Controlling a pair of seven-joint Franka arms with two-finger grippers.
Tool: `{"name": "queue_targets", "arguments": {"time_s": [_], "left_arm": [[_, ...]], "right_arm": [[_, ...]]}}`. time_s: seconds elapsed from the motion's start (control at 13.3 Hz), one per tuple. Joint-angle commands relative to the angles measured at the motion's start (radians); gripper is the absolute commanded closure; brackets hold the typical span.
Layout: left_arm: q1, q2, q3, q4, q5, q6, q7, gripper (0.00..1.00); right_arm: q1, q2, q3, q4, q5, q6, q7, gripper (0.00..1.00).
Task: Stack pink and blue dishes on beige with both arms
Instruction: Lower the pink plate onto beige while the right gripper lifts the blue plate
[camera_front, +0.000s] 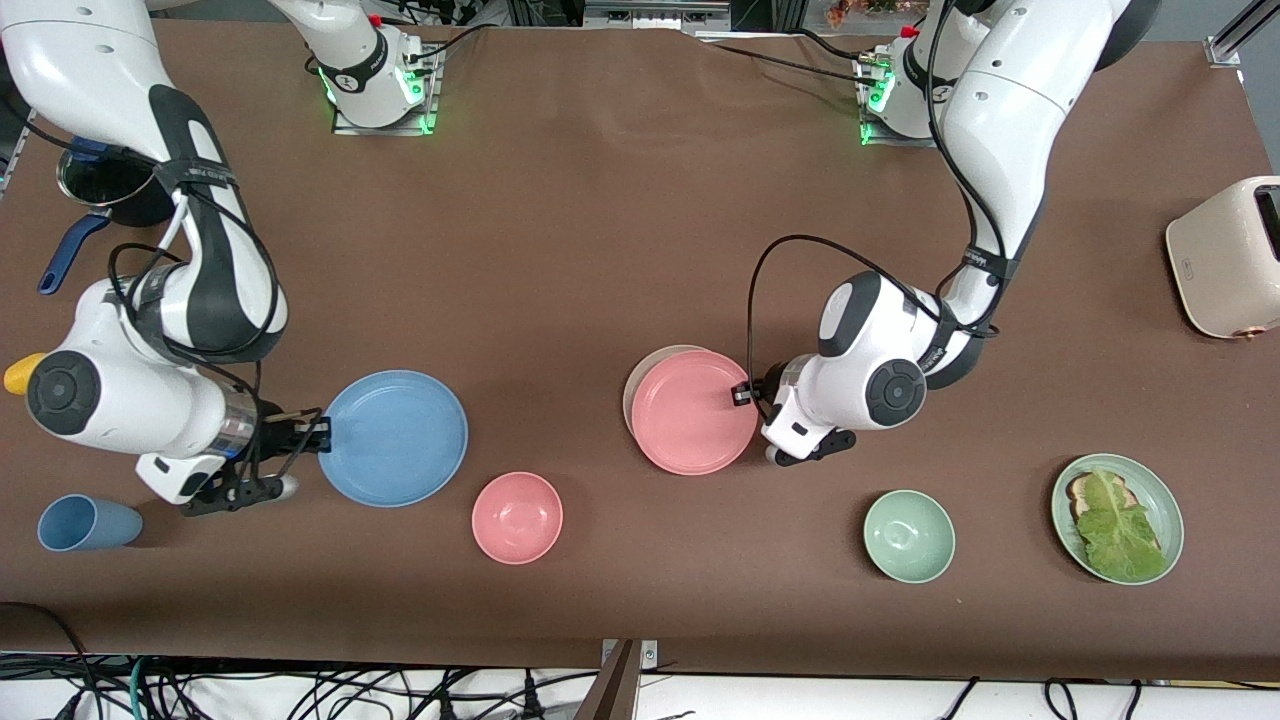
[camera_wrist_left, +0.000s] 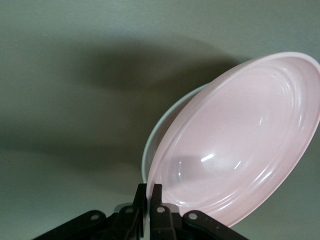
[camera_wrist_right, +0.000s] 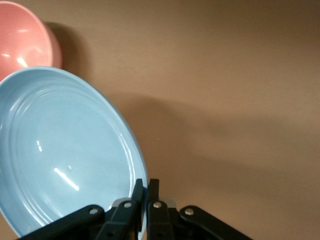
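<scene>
The pink plate (camera_front: 691, 412) is tilted over the beige plate (camera_front: 643, 368), so my left gripper should set the pink plate down flat and move away before my right gripper brings the blue plate.
My left gripper (camera_front: 745, 393) is shut on the rim of the pink plate (camera_front: 692, 412), at the edge toward the left arm's end of the table. The pink plate (camera_wrist_left: 240, 140) sits tilted over the beige plate (camera_front: 643, 375), hiding all but a crescent of its rim (camera_wrist_left: 149, 150). In the left wrist view the gripper (camera_wrist_left: 150, 192) pinches the pink rim. My right gripper (camera_front: 315, 432) is shut on the rim of the blue plate (camera_front: 395, 438), toward the right arm's end of the table. In the right wrist view the gripper (camera_wrist_right: 146, 187) clamps the edge of the tilted blue plate (camera_wrist_right: 60, 150).
A pink bowl (camera_front: 517, 517) lies between the two plates, nearer the camera. A blue cup (camera_front: 85, 523) lies by the right arm. A green bowl (camera_front: 908, 536), a green plate (camera_front: 1155, 492) with toast and lettuce, and a cream toaster (camera_front: 1225, 255) stand toward the left arm's end.
</scene>
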Motion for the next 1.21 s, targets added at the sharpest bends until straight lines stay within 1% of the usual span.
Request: {"name": "queue_targets", "arguments": {"time_s": [0.0,0.15,0.23,0.3,0.38,0.45,0.53,0.68,0.83,0.98,1.13], "left_arm": [[0.004,-0.009,-0.003,0.01,0.042,-0.029,0.018,1.0],[-0.006,-0.008,-0.003,0.01,0.042,-0.029,0.018,1.0],[-0.009,-0.005,-0.003,0.01,0.042,-0.028,0.018,1.0],[-0.01,-0.002,-0.003,0.01,0.039,-0.028,0.018,0.85],[-0.007,-0.002,-0.003,0.01,0.039,-0.026,0.021,0.4],[0.003,-0.008,-0.003,0.01,0.041,-0.026,0.024,0.13],[0.002,-0.011,-0.003,0.01,0.042,-0.028,0.021,0.0],[0.011,-0.02,-0.003,0.01,0.044,-0.028,0.023,0.0],[0.049,-0.04,-0.006,0.01,0.044,-0.048,0.052,0.0],[0.114,-0.067,-0.009,0.01,0.042,-0.121,0.149,0.0],[0.174,-0.089,-0.009,0.01,0.042,-0.198,0.235,0.0]], "right_arm": [[-0.011,-0.003,0.057,0.028,0.012,-0.032,0.092,1.0],[-0.011,-0.019,0.064,0.027,0.022,-0.033,0.101,1.0],[-0.011,-0.036,0.064,0.025,0.022,-0.055,0.1,1.0],[-0.015,-0.051,0.061,0.027,0.022,-0.084,0.095,1.0],[-0.02,-0.081,0.061,0.027,0.022,-0.124,0.095,1.0],[-0.02,-0.113,0.058,0.025,0.022,-0.176,0.104,1.0],[-0.02,-0.139,0.061,0.025,0.024,-0.213,0.11,1.0],[-0.006,-0.145,0.064,0.025,0.026,-0.219,0.114,1.0],[0.009,-0.136,0.063,0.024,0.036,-0.202,0.123,1.0],[0.044,-0.113,0.063,0.019,0.055,-0.162,0.196,1.0],[0.102,-0.092,0.063,0.019,0.058,-0.124,0.297,1.0]]}}
